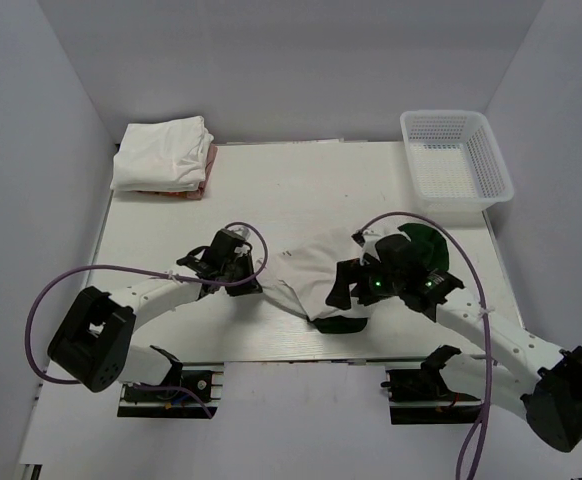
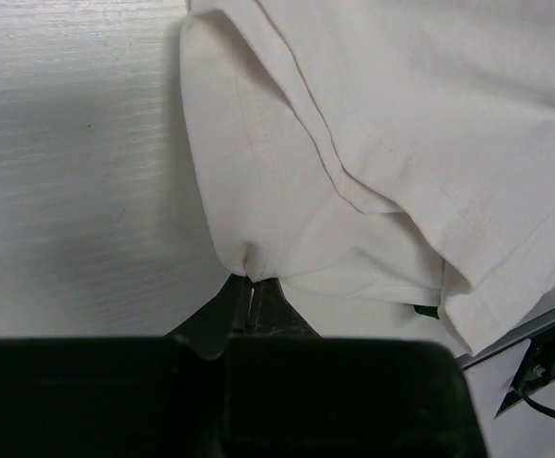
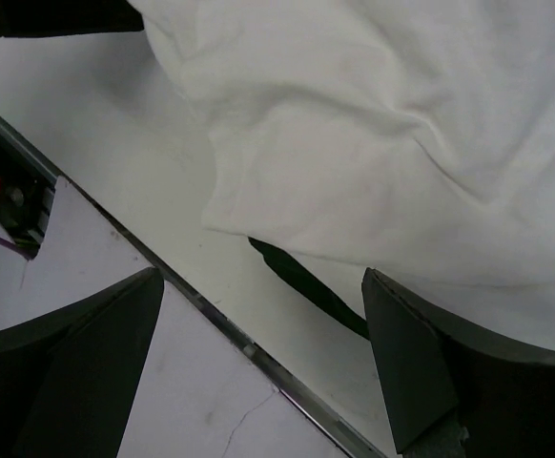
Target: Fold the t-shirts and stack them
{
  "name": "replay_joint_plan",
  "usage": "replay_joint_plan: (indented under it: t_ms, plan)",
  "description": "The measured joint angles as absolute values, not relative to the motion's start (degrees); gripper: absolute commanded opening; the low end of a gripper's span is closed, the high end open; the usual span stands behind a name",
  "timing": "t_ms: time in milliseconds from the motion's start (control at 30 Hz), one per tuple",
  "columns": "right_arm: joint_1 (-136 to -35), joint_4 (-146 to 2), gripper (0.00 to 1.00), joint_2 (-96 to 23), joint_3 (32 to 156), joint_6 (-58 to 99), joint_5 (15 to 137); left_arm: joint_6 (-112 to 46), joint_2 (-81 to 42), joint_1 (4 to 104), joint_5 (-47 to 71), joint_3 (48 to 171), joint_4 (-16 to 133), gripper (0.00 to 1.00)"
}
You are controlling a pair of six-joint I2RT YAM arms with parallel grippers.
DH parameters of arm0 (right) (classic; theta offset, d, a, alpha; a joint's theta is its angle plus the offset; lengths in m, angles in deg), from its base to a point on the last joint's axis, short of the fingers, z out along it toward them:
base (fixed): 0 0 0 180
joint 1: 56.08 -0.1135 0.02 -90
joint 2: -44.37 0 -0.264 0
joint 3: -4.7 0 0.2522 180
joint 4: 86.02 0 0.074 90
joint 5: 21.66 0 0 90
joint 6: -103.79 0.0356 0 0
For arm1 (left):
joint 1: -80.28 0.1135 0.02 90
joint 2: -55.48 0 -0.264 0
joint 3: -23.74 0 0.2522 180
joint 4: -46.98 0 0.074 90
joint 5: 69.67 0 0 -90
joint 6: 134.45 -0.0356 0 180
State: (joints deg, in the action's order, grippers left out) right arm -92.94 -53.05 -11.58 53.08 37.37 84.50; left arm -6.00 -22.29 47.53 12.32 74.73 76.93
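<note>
The cream-white t-shirt lies crumpled (image 1: 313, 274), and my left gripper is on one edge of it. The t-shirt needs my right gripper to pinch its near edge (image 1: 367, 309) before both grippers lift it and spread it out.
A cream-white t-shirt (image 1: 306, 268) with dark green sleeves (image 1: 427, 244) lies crumpled at the table's middle front. My left gripper (image 1: 254, 276) is shut on its left edge. In the left wrist view the fingertips (image 2: 250, 286) pinch a fold of the pale cloth (image 2: 382, 143). My right gripper (image 1: 346, 290) hangs open over the shirt's near edge. In the right wrist view its fingers (image 3: 421, 363) stand wide apart, with nothing between them. The white cloth (image 3: 373, 124) and a dark green strip (image 3: 306, 281) lie just ahead of them. A stack of folded white t-shirts (image 1: 163, 155) rests on an orange-pink one (image 1: 197, 190) at the back left.
A white lattice basket (image 1: 454, 158) stands at the back right corner. The table's front metal edge (image 3: 211, 324) runs under my right gripper. Purple cables (image 1: 61, 285) loop beside both arms.
</note>
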Motion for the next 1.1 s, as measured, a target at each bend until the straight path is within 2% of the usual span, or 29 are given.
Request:
replay_joint_plan:
  t_ms: [367,733,800,933,1000,1100]
  plan:
    - [-113.1,-53.1,0.90,-33.6,68.1,32.5,67.6,-6.1,-20.9,47.5,13.5,74.1,77.3,0.00]
    - [-121.0,-49.1,0.90,-49.1,75.5,34.9,45.9,-6.0,-15.7,47.5,14.2,71.5,77.5,0.00]
    - [-121.0,-47.3,0.87,-50.4,75.5,36.0,43.2,-6.0,-14.9,47.5,14.6,71.4,77.5,0.00]
    - [-121.0,-44.7,0.32,-50.5,75.5,38.9,39.0,-5.7,-14.0,47.5,16.0,71.3,78.4,0.00]
    - [-121.0,-45.2,0.31,-48.9,75.0,39.6,38.5,-5.4,-13.9,47.3,16.7,71.3,78.8,0.00]
    - [-121.0,-46.2,0.38,-42.7,72.7,40.4,39.4,-4.7,-13.9,47.1,18.2,71.3,79.3,0.00]
